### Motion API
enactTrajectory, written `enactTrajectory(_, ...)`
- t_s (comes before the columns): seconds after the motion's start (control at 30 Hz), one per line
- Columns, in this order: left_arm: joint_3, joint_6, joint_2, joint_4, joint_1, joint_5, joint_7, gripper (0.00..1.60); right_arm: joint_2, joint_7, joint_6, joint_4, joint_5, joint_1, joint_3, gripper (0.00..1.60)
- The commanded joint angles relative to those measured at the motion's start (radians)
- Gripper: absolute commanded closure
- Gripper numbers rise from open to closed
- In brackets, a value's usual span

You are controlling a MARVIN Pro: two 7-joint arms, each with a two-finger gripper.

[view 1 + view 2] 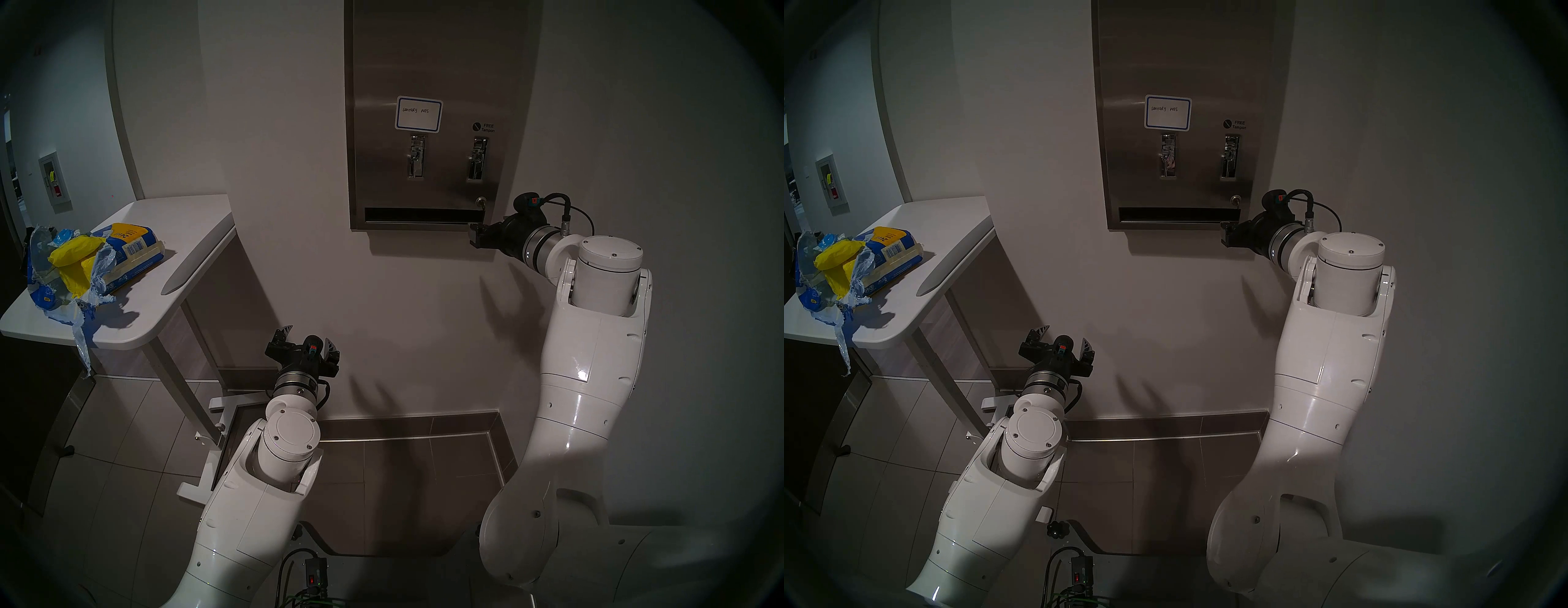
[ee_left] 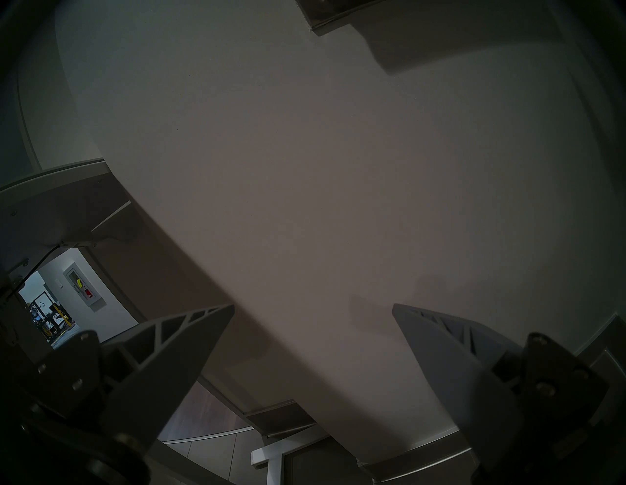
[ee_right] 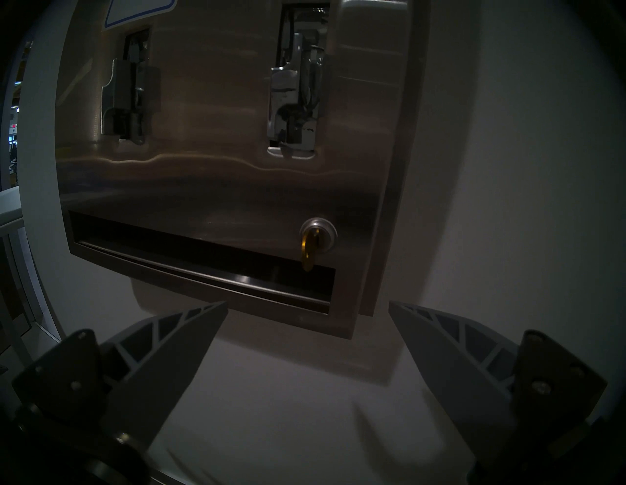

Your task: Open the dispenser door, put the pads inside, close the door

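I can see the brass key (image 3: 311,244) in a lock near one side edge, so I expect the dispenser door (image 1: 441,73) to swing sideways around the opposite edge when I pull.
The dispenser door (image 1: 424,63) (image 1: 1178,55) (image 3: 216,183) is a brushed-steel panel shut flat on the wall, with a blue-bordered label (image 1: 418,113), two chrome lever slots and a brass key (image 3: 308,252) hanging in its small round lock. My right gripper (image 1: 474,236) (image 1: 1225,235) (image 3: 308,304) stands open just below the door's lower right corner, holding nothing. My left gripper (image 1: 306,336) (image 1: 1064,337) (image 2: 313,306) is open low down, facing bare wall. Yellow pads (image 1: 74,254) (image 1: 835,257) lie in a torn blue-and-yellow pack (image 1: 127,250) on the white table (image 1: 178,237).
The table (image 1: 945,229) stands at the left against the wall on a metal leg frame (image 1: 186,390). Grey baseboard (image 1: 403,424) runs along the tiled floor below the dispenser. A doorway opens at the far left.
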Motion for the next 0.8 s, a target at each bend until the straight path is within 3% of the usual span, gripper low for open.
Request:
enactTrajectory(0.0, -0.002, -0.008, 0.000, -0.031, -0.020, 0.002, 0.002, 0.00, 0.000, -0.002, 0.005, -0.020, 0.004, 0.064, -0.015, 0.00)
enactTrajectory(0.43, -0.002, -0.008, 0.000, -0.032, -0.020, 0.002, 0.003, 0.00, -0.006, -0.013, 0.015, -0.010, 0.001, 0.084, -0.029, 0.00)
enactTrajectory(0.5, -0.001, -0.008, 0.000, -0.032, -0.020, 0.002, 0.003, 0.00, -0.007, -0.015, 0.016, -0.009, 0.002, 0.084, -0.031, 0.11)
enactTrajectory(0.6, -0.001, -0.008, 0.001, -0.032, -0.020, 0.002, 0.003, 0.00, -0.008, -0.017, 0.016, -0.008, 0.001, 0.084, -0.035, 0.43)
enactTrajectory(0.77, -0.001, -0.008, 0.001, -0.032, -0.020, 0.001, 0.003, 0.00, -0.009, -0.020, 0.015, -0.003, 0.000, 0.084, -0.039, 0.45)
